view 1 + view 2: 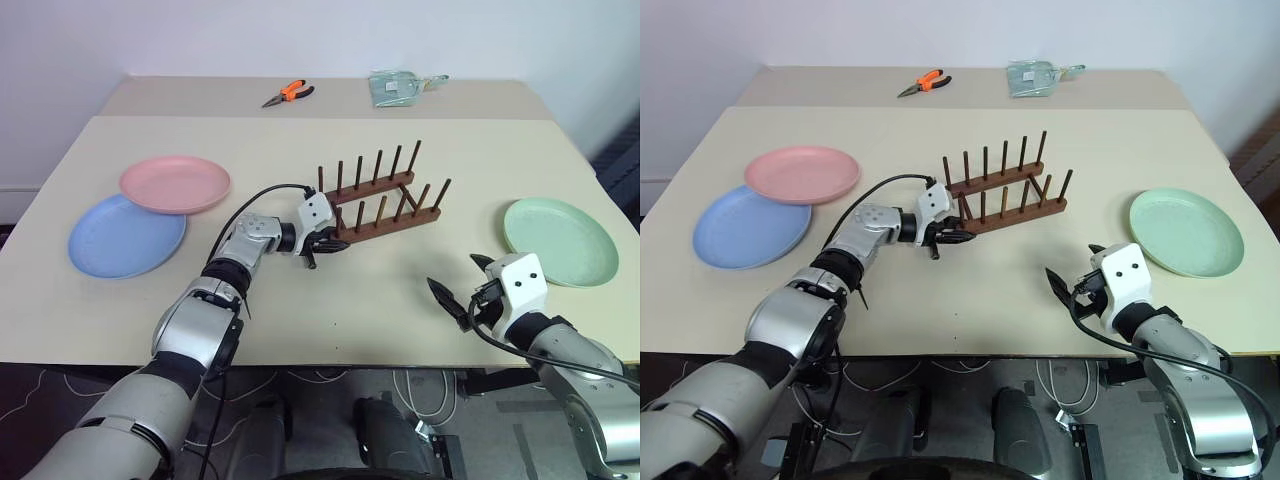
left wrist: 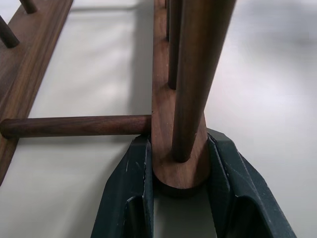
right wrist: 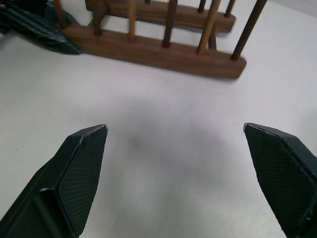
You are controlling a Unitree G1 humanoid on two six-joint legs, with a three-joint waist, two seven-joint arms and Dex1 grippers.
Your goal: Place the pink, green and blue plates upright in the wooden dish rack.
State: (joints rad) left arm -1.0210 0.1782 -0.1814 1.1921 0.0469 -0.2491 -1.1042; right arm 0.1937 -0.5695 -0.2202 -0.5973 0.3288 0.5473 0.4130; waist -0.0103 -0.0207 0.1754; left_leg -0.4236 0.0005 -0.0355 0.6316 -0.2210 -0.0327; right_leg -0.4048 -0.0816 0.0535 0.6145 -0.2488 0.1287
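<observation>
Next, my left gripper swings the near bar's loose end [image 1: 434, 214] closer to straighten the wooden dish rack [image 1: 388, 228], because the rack stands crooked with my left gripper holding the bar's other end.
The wooden dish rack [image 1: 382, 204] stands mid-table with nothing between its upright pegs. My left gripper [image 1: 330, 243] is shut on the left end of its near base bar; the left wrist view has a finger [image 2: 130, 183] pressed on each side of that bar end [image 2: 179, 171]. The pink plate [image 1: 175, 183] lies flat at the left, overlapping the far edge of the blue plate [image 1: 122, 240]. At the right lies the green plate [image 1: 560, 240]. My right gripper [image 1: 456, 273] hovers open and empty near the table's front, left of the green plate and facing the rack [image 3: 158, 49].
Orange-handled pliers [image 1: 289, 94] and a small teal dustpan [image 1: 400, 87] lie on the back table. The table's front edge [image 1: 400, 362] runs just below my right gripper. Bare tabletop [image 1: 400, 290] stretches between the rack and that edge.
</observation>
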